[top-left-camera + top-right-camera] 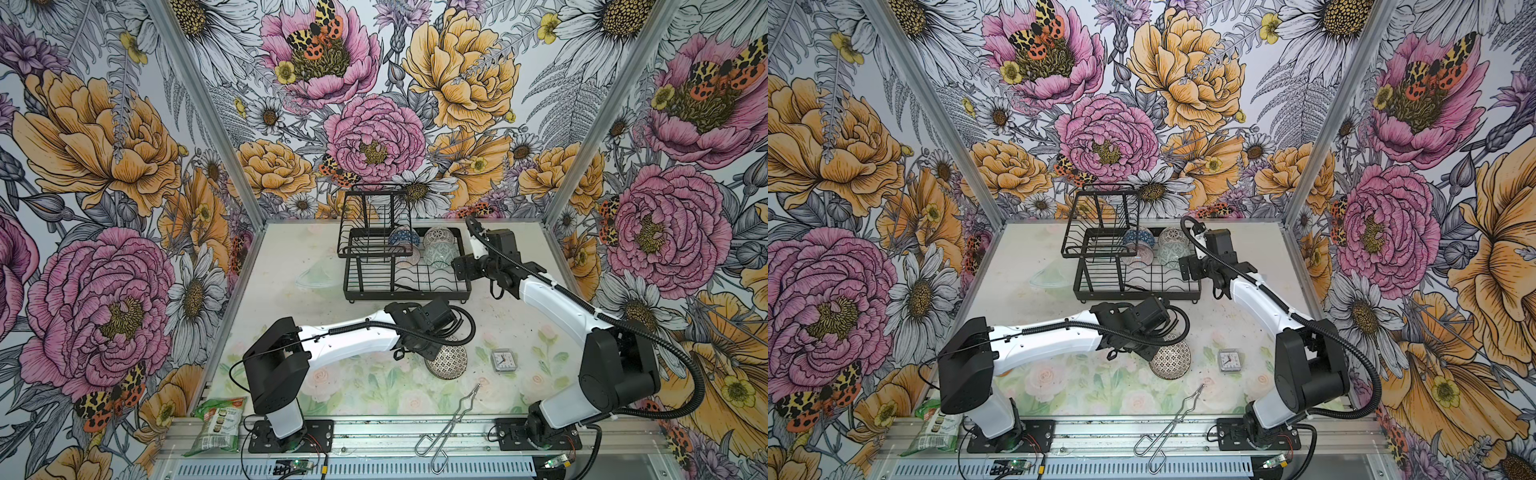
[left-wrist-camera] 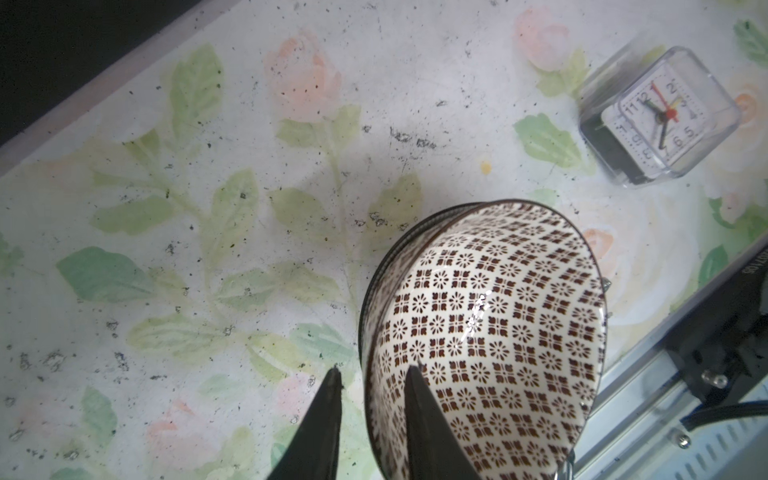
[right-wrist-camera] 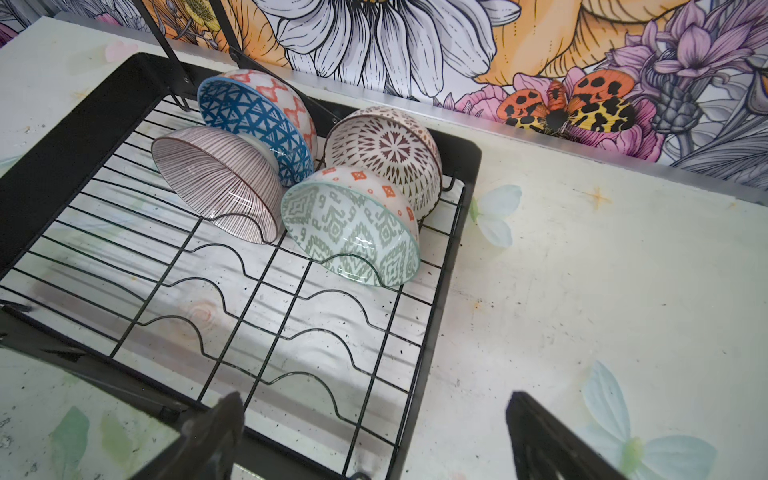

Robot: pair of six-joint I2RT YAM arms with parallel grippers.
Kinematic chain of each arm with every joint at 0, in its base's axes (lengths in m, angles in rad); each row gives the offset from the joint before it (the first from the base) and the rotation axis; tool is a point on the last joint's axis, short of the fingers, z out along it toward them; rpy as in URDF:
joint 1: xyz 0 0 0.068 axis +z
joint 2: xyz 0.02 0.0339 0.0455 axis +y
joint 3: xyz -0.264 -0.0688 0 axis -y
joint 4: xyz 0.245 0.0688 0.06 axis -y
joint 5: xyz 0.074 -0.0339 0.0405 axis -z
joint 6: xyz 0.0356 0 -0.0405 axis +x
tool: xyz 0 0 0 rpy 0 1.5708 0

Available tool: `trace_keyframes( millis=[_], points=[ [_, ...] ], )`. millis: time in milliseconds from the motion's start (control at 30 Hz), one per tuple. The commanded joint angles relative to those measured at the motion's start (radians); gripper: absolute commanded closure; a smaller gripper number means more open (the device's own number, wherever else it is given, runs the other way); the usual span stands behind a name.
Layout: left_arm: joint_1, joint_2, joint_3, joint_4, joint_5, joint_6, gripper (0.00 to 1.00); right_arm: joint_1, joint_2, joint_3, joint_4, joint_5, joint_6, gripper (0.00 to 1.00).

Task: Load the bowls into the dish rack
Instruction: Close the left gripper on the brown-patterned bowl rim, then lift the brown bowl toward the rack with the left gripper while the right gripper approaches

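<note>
I should use my left gripper to regrip the mosaic bowl's rim (image 2: 371, 364) alone and lift it clear, because the mosaic bowl sits stacked in another bowl (image 2: 381, 261) and my left gripper straddles it loosely.
A brown-and-white mosaic bowl (image 2: 490, 332) lies tilted inside another bowl on the floral mat (image 2: 208, 208), front of centre in both top views (image 1: 448, 363) (image 1: 1170, 361). My left gripper (image 2: 374, 370) straddles its rim, one finger inside and one outside. The jaws are parted, with a gap beside the outer finger. The dish rack (image 1: 415, 293) (image 3: 54, 145) stands at the back. Several bowls lean in its far end: blue triangles (image 3: 253, 120), pink stripes (image 3: 216, 183), dotted (image 3: 386, 149) and green-grey maze (image 3: 353, 224). My right gripper (image 3: 374, 399) hangs wide open and holds nothing, over the rack's near right corner.
A pale print on the mat lies left of the rack. A small clock (image 1: 503, 360) (image 2: 660, 116) sits right of the mosaic bowl. Metal tongs (image 1: 449, 424) and a green food packet (image 1: 220, 428) lie at the front edge. The rack's raised shelf (image 1: 374, 220) stands on its left.
</note>
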Motion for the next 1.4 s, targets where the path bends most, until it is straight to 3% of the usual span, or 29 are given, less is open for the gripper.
trace_keyframes(
  millis=[0,100,500,900,1167,1367],
  points=[
    [0.003,0.023,0.017,-0.001,0.009,0.013,0.71,-0.010,0.011,-0.005,0.001,-0.015,-0.001,0.01],
    [0.004,0.032,0.022,-0.001,0.012,0.015,0.73,-0.010,0.012,-0.005,0.001,-0.015,0.000,0.01],
    [0.017,-0.002,0.021,-0.002,0.004,0.012,0.99,-0.013,0.005,-0.009,0.000,-0.020,0.002,0.01],
    [0.057,-0.080,0.051,0.010,-0.067,0.035,1.00,-0.021,-0.056,-0.029,-0.002,-0.021,0.028,0.01],
    [0.115,-0.179,-0.011,0.162,-0.109,0.041,1.00,-0.032,-0.157,-0.054,-0.023,-0.054,0.063,0.00],
    [0.141,-0.305,-0.151,0.485,-0.293,0.102,1.00,-0.030,-0.294,-0.110,-0.028,-0.162,0.114,0.01]
  ],
)
